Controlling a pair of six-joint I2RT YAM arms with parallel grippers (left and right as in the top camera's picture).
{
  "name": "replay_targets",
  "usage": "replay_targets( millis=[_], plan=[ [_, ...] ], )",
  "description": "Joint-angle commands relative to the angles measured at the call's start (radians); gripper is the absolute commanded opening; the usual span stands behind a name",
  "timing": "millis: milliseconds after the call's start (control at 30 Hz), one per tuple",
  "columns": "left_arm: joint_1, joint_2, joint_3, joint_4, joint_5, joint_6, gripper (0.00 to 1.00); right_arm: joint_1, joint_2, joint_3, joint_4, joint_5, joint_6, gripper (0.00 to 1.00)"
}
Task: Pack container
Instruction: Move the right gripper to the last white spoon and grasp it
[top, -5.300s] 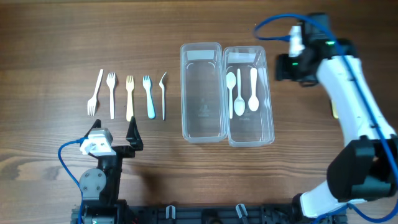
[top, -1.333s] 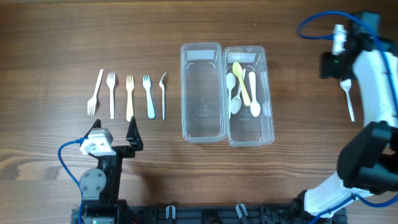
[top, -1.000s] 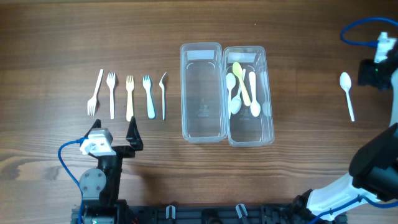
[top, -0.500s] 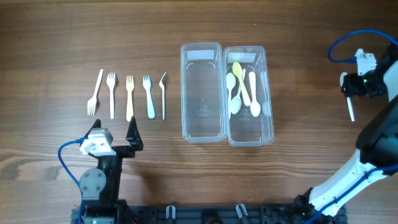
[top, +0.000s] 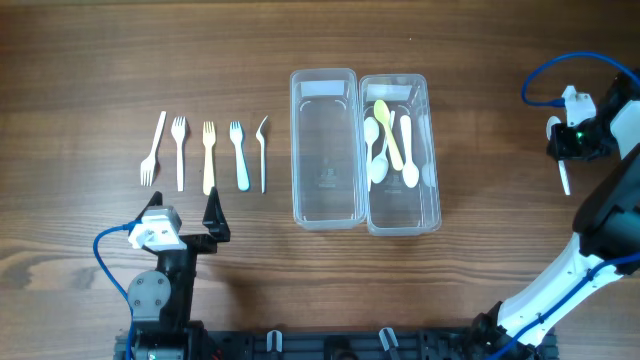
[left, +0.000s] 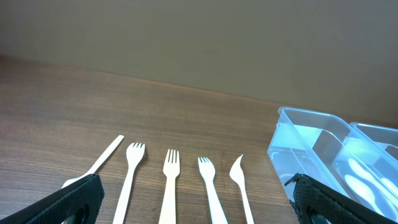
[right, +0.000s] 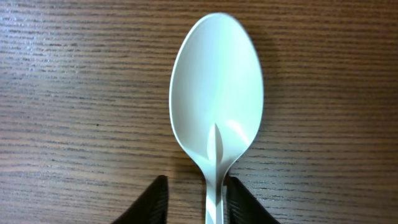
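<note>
Next, my right gripper closes both fingers around the neck (right: 214, 190) below the spoon's bowl before lifting, because the white spoon's neck (right: 215, 172) rests against only one finger.
Two clear containers stand side by side mid-table. The left container (top: 325, 145) is bare; the right container (top: 432, 205) holds several spoons (top: 390, 140), one of them yellow. A white spoon (top: 565, 178) lies bowl-down at the far right (right: 217, 93). My right gripper (top: 567, 140) (right: 199, 202) is low over it, jaws narrowed astride its neck: the right finger (right: 241, 202) touches the neck, while the left finger (right: 157, 200) stands a small gap off. My left gripper (top: 185, 215) (left: 199, 208) is wide open, holding nothing, just short of a row of forks (top: 208, 152) (left: 169, 186).
The forks lie parallel on the wood left of the containers, all but the leftmost with handles toward the front edge. In the left wrist view the containers (left: 311, 149) stand to the right of the forks. The right arm's blue cable (top: 545, 85) loops above the spoon.
The right arm has swung out to the far right and come down over the white spoon. Its jaws have narrowed around the spoon's neck. The left arm has not moved.
</note>
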Motion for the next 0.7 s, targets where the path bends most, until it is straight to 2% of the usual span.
replay_targets(
  millis=[0,100,167,300,533,667],
  plan=[
    [-0.005,-0.007,-0.008,0.0,0.012,0.023,1.0,0.002,0.019,-0.014,-0.007,-0.02,0.043,0.21],
    [-0.005,-0.007,-0.008,0.0,0.011,0.023,1.0,0.002,0.019,-0.014,-0.024,-0.021,0.048,0.2],
    [-0.005,-0.007,-0.008,0.0,0.012,0.023,1.0,0.002,0.019,-0.014,-0.034,-0.02,0.048,0.26],
    [-0.005,-0.007,-0.008,0.0,0.012,0.023,1.0,0.002,0.019,-0.018,-0.058,-0.02,0.068,0.29],
    [-0.005,-0.007,-0.008,0.0,0.012,0.023,1.0,0.002,0.019,-0.048,-0.007,-0.019,0.092,0.29],
    [-0.005,-0.007,-0.008,0.0,0.012,0.023,1.0,0.002,0.019,-0.062,0.042,-0.019,0.141,0.42]
  ],
)
